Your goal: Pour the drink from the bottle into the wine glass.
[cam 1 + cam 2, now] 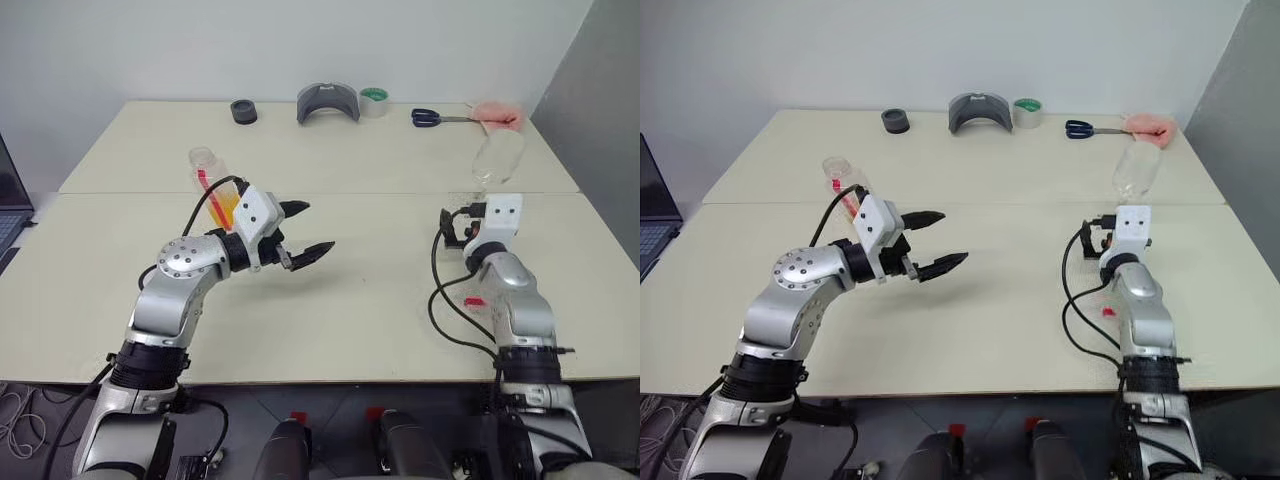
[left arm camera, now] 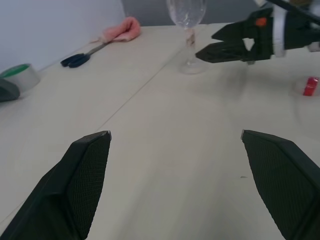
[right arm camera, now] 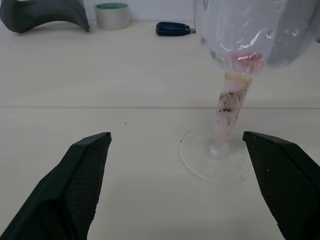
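Next, my right gripper takes the wine glass (image 1: 498, 157) by the stem (image 3: 230, 107) and sets it closer before my left gripper pours, because the glass is far from the bottle.
The bottle (image 1: 207, 170) stands on the left half of the table, with orange drink (image 1: 226, 206) in its lower part, partly hidden behind my left wrist. My left gripper (image 1: 318, 226) hovers open just right of the bottle, pointing toward the right side and holding nothing. The wine glass (image 1: 497, 160) stands upright at the right. My right gripper (image 3: 176, 135) is open just in front of it, level with the stem (image 3: 230, 107), which sits ahead of the fingers and apart from them. A small red cap (image 1: 474, 300) lies on the table beside my right forearm.
Along the back edge lie a black ring (image 1: 243, 111), a grey curved piece (image 1: 327, 102), a tape roll (image 1: 374, 100), blue-handled scissors (image 1: 428, 117) and a pink cloth (image 1: 497, 113). A laptop (image 1: 10, 205) sits off the left edge. A seam crosses the table (image 1: 380, 300).
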Robot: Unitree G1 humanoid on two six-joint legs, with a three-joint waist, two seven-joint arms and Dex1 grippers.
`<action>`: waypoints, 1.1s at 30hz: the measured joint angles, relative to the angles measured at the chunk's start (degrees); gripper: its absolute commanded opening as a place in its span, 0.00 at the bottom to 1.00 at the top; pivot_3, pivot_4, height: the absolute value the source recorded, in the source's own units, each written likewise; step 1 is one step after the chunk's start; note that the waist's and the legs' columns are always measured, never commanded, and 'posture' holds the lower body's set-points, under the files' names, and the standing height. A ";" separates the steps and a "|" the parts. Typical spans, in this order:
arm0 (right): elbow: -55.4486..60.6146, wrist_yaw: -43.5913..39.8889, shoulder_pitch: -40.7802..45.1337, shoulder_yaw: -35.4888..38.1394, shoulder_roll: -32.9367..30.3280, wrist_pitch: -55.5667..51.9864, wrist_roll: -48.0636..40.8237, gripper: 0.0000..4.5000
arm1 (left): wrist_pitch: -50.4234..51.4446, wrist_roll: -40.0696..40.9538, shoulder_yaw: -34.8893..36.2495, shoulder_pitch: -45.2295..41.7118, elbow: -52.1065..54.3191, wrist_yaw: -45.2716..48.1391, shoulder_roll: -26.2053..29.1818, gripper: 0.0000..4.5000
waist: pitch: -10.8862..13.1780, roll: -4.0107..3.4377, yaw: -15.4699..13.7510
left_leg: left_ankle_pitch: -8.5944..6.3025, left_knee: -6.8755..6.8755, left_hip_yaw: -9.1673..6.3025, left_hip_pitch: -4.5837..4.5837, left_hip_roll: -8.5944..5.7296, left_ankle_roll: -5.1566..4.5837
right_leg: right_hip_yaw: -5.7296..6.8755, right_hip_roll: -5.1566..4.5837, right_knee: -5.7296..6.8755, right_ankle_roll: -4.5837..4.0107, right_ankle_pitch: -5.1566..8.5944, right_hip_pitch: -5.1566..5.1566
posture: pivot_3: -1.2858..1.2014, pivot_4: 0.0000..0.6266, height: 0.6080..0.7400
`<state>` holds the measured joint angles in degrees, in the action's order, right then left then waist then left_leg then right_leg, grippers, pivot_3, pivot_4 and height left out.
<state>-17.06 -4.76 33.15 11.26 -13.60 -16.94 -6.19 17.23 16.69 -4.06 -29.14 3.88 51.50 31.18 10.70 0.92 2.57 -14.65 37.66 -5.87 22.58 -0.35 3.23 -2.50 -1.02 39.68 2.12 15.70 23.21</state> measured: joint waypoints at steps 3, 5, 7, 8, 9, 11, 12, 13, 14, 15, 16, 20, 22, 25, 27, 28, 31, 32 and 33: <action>-10.30 0.25 5.30 0.91 -1.58 4.56 0.37 1.00 | -0.72 -0.06 -0.42 -0.25 -0.73 0.79 -0.22 0.99 | 0.00 0.00 0.28 | 0.01 -0.10 0.01 -0.01 0.01 -0.01 | -0.01 0.00 -0.06 0.00 0.00 0.00 | 0.52 0.24 1.00; -18.56 0.65 9.15 1.87 -2.68 7.93 0.35 1.00 | -1.44 -0.14 -0.43 -0.60 -1.65 1.10 -0.27 0.99 | 0.00 0.00 0.37 | 0.02 -0.20 0.01 -0.02 0.02 -0.03 | 0.00 0.00 -0.12 -0.01 0.00 0.00 | 0.52 0.24 1.00; -26.37 1.24 12.41 2.68 -3.74 11.22 0.36 1.00 | -1.72 -0.15 -0.47 -0.88 -2.09 1.46 -0.60 0.99 | 0.00 0.00 0.46 | 0.06 -0.47 0.05 -0.04 -0.02 -0.09 | -0.02 -0.04 -0.27 -0.02 -0.01 0.00 | 0.52 0.24 1.00; -29.90 1.32 13.88 3.10 -4.13 12.76 0.35 1.00 | -1.85 -0.15 -0.49 -0.92 -2.32 1.57 -0.67 0.99 | 0.00 0.00 0.50 | 0.08 -0.59 0.10 -0.06 -0.02 -0.10 | -0.04 -0.05 -0.35 -0.02 -0.01 0.01 | 0.52 0.24 1.00; -33.28 1.34 15.38 3.35 -4.47 14.22 0.35 1.00 | -2.10 -0.18 -0.49 -0.92 -2.54 1.64 -0.71 0.99 | 0.00 0.00 0.58 | 0.08 -0.66 0.11 -0.07 -0.01 -0.11 | -0.04 -0.06 -0.42 -0.04 -0.03 0.01 | 0.52 0.24 1.00; -38.50 1.09 17.66 3.53 -4.99 16.94 0.29 0.96 | -2.82 -0.23 -0.48 -0.92 -2.98 1.70 -0.90 1.00 | 0.00 0.00 0.71 | 0.08 -0.73 0.12 -0.05 0.02 -0.11 | -0.02 -0.06 -0.51 -0.10 -0.06 0.03 | 0.52 0.24 1.00; -40.72 0.83 18.69 3.78 -5.14 18.23 0.16 0.91 | -3.09 -0.25 -0.48 -0.93 -3.45 1.73 -0.96 1.00 | 0.00 0.00 0.72 | 0.08 -0.75 0.12 -0.05 0.02 -0.11 | -0.02 -0.06 -0.53 -0.10 -0.07 0.03 | 0.52 0.24 1.00; -42.10 0.51 19.38 4.07 -5.20 19.10 -0.15 0.86 | -3.25 -0.33 -0.48 -0.92 -3.93 1.74 -0.96 1.00 | 0.00 0.00 0.73 | 0.08 -0.79 0.13 -0.03 0.02 -0.11 | -0.02 -0.07 -0.60 -0.10 -0.07 0.03 | 0.52 0.24 1.00; -43.68 -0.25 20.11 4.55 -5.30 20.04 -0.71 0.79 | -3.67 -0.38 -0.48 -0.91 -4.39 1.76 -0.96 1.00 | 0.00 0.00 0.73 | 0.08 -0.80 0.14 0.01 0.02 -0.11 | -0.02 -0.08 -0.64 -0.11 -0.07 0.05 | 0.52 0.24 1.00; -44.57 -0.69 20.49 4.74 -5.37 20.55 -0.99 0.71 | -3.94 -0.40 -0.48 -0.91 -4.53 1.77 -0.96 1.00 | 0.00 0.00 0.73 | 0.07 -0.80 0.15 0.02 0.01 -0.11 | -0.03 -0.11 -0.66 -0.11 -0.07 0.05 | 0.52 0.24 1.00; -45.32 -1.30 20.75 5.00 -5.37 21.07 -1.40 0.64 | -4.08 -0.40 -0.44 -0.90 -4.56 1.75 -0.95 1.00 | 0.00 0.00 0.73 | 0.07 -0.81 0.18 0.04 -0.01 -0.11 | -0.03 -0.14 -0.68 -0.11 -0.07 0.05 | 0.52 0.24 1.00; -46.92 -3.87 21.60 5.15 -5.14 22.16 -1.95 0.33 | -4.12 -0.38 -0.05 -0.49 -4.55 1.38 -0.94 1.00 | 0.00 0.00 0.72 | 0.07 -0.80 0.21 0.05 -0.05 -0.11 | -0.05 -0.19 -0.68 -0.10 -0.07 0.06 | 0.52 0.24 1.00; -46.95 -5.30 21.55 4.77 -5.10 22.61 -1.77 0.17 | -3.77 -0.35 0.13 0.00 -4.52 0.62 -0.90 1.00 | 0.00 0.00 0.72 | 0.07 -0.78 0.20 0.03 -0.03 -0.11 | -0.04 -0.17 -0.65 -0.10 -0.07 0.06 | 0.52 0.24 1.00; -45.80 -9.33 21.05 2.50 -4.03 23.57 -1.33 0.03 | -1.88 0.06 1.67 0.20 -4.08 -0.75 -0.39 1.00 | 0.00 0.00 1.04 | 0.07 -0.79 0.18 -0.03 0.04 -0.12 | -0.04 -0.10 -0.60 -0.10 -0.07 0.06 | 0.52 0.24 1.00; -40.99 -14.17 18.84 -0.01 -1.52 23.82 -1.44 0.03 | 0.07 0.72 3.57 0.35 -3.19 -1.62 0.68 1.00 | 0.00 0.00 1.61 | 0.07 -0.79 0.12 -0.04 0.12 -0.12 | -0.01 -0.03 -0.57 -0.10 -0.07 0.06 | 0.52 0.24 1.00; -37.24 -17.34 17.17 -1.94 0.91 23.33 -1.72 0.03 | 1.41 1.10 4.89 0.59 -2.33 -2.35 1.53 1.00 | 0.00 -0.01 2.08 | 0.07 -0.80 0.10 -0.04 0.14 -0.11 | 0.01 -0.02 -0.56 -0.10 -0.07 0.06 | 0.52 0.24 1.00; -29.38 -23.18 13.06 -7.14 6.03 21.19 -1.73 0.03 | 4.15 1.52 6.54 2.55 1.08 -2.54 4.09 1.00 | 0.01 -0.04 2.55 | 0.08 -0.82 0.08 -0.04 0.12 -0.10 | 0.00 -0.04 -0.54 -0.10 -0.07 0.09 | 0.52 0.24 1.00; -27.81 -24.23 12.32 -8.38 7.10 20.84 -1.70 0.03 | 4.92 1.76 6.91 3.42 1.93 -2.36 4.99 1.00 | 0.01 -0.04 2.50 | 0.08 -0.80 0.08 -0.04 0.11 -0.10 | 0.00 -0.05 -0.54 -0.10 -0.07 0.09 | 0.52 0.24 1.00; -26.43 -25.22 11.98 -9.75 8.06 20.10 -1.65 0.03 | 5.93 2.24 7.41 4.49 2.83 -2.15 6.08 1.00 | 0.02 -0.07 2.39 | 0.08 -0.79 0.08 -0.03 0.07 -0.10 | 0.00 -0.09 -0.55 -0.10 -0.07 0.09 | 0.52 0.24 1.00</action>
<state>-43.49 -29.98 45.14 1.51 -5.54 3.16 -7.84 23.16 18.93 3.35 -24.65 6.71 49.35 37.26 10.73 0.86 4.96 -14.57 36.88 -5.79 22.55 -0.29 3.13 -2.51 -1.11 39.13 2.02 15.63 23.30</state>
